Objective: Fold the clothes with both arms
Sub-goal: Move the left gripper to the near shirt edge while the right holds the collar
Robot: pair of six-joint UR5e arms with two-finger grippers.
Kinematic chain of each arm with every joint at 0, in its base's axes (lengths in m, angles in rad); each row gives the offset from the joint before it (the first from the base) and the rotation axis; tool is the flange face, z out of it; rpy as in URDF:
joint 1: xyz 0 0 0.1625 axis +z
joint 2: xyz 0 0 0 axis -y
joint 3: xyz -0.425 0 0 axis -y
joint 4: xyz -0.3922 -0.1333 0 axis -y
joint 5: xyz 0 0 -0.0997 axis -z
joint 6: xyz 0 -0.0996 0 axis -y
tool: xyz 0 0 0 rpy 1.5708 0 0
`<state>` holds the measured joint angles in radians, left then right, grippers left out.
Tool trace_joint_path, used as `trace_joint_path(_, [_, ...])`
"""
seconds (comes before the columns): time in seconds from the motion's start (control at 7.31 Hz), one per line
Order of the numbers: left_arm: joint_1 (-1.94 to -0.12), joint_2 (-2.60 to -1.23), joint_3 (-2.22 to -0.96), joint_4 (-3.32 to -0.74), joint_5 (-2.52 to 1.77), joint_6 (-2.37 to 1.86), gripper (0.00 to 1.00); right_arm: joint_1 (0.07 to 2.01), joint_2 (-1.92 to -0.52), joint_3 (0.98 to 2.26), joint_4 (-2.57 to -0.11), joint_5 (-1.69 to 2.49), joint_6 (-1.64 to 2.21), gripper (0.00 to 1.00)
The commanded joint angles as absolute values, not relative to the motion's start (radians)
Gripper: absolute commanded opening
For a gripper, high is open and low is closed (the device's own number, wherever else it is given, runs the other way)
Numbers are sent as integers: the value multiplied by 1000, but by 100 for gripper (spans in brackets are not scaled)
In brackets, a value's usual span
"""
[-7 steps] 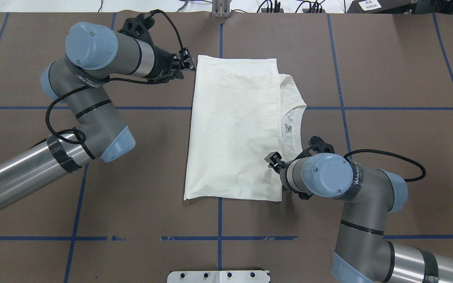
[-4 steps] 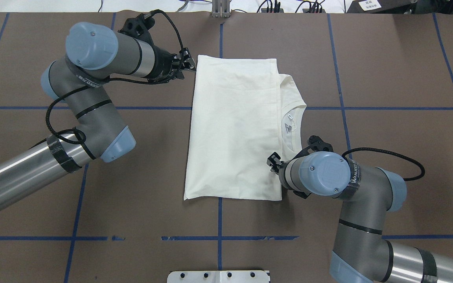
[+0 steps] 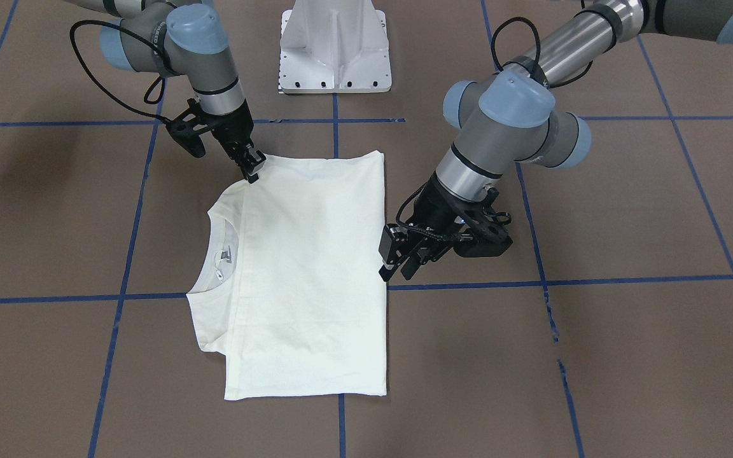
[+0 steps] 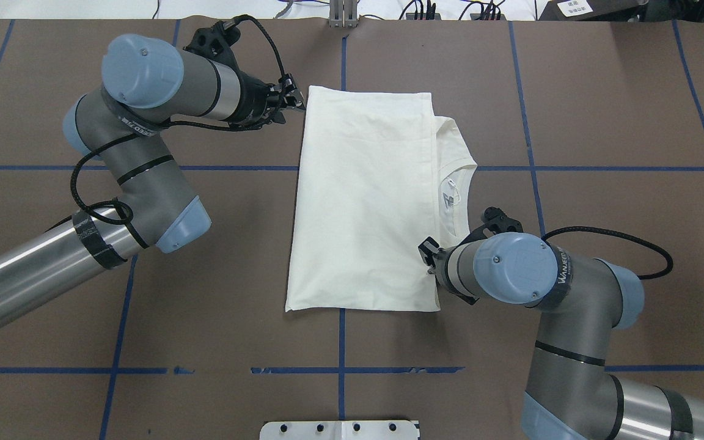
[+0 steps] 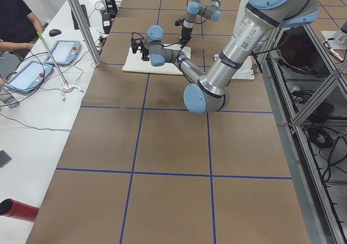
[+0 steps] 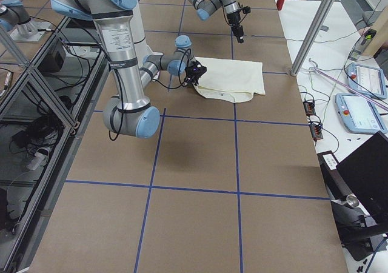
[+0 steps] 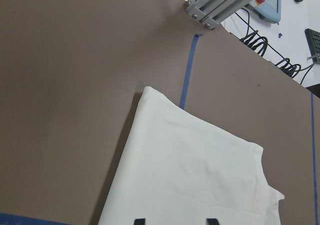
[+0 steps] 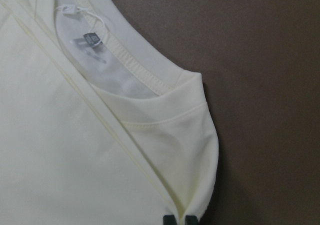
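The cream-white T-shirt's far edge [image 3: 307, 394] is lying loose on the smooth brown table, so the shirt [image 3: 310, 271] will slide along when I draw its near corners back.
The cream-white T-shirt [image 4: 364, 201] lies folded on the brown table, plain back up, with the ribbed neck and label showing at its right side [image 3: 220, 254]. The print is hidden. My left gripper [image 4: 296, 101] is open and empty, held well above the table beside the shirt's far left corner; it also shows in the front view [image 3: 397, 270]. The left wrist view shows the shirt [image 7: 190, 170] below its spread fingertips [image 7: 140, 221]. My right gripper [image 4: 428, 250] sits low at the shirt's near right shoulder edge [image 3: 252, 170]. Its fingertips [image 8: 171, 219] are pinched on the shoulder fold [image 8: 200, 150].
The white pedestal base [image 3: 335, 51] stands at the robot's side of the table. Blue tape lines [image 4: 340, 370] cross the brown surface. An aluminium post [image 4: 343, 15] stands at the far edge. Side benches hold tablets [image 5: 27, 73] and cables.
My right arm's elbow and wrist have shifted slightly right, with the gripper staying at the shoulder edge. The left arm and the shirt have not moved.
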<state>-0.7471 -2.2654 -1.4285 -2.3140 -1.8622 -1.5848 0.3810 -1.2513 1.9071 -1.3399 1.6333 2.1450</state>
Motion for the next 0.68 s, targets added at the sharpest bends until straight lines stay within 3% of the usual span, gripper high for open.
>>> trace_joint_path(0.0, [-718, -2228, -1460, -2313, -1858, -1700, 51, 382, -1310, 1992, -1342, 1629, 2151, 0])
trace_joint_path(0.27, [-611, -2067, -1637, -2312, -1852, -1767, 62, 380, -1310, 1990, -1342, 1634, 2149, 0])
trace_joint_path(0.55, [-458, -2014, -1695, -2268, -1756, -1889, 65, 380, -1309, 1988, -1342, 1637, 2143, 0])
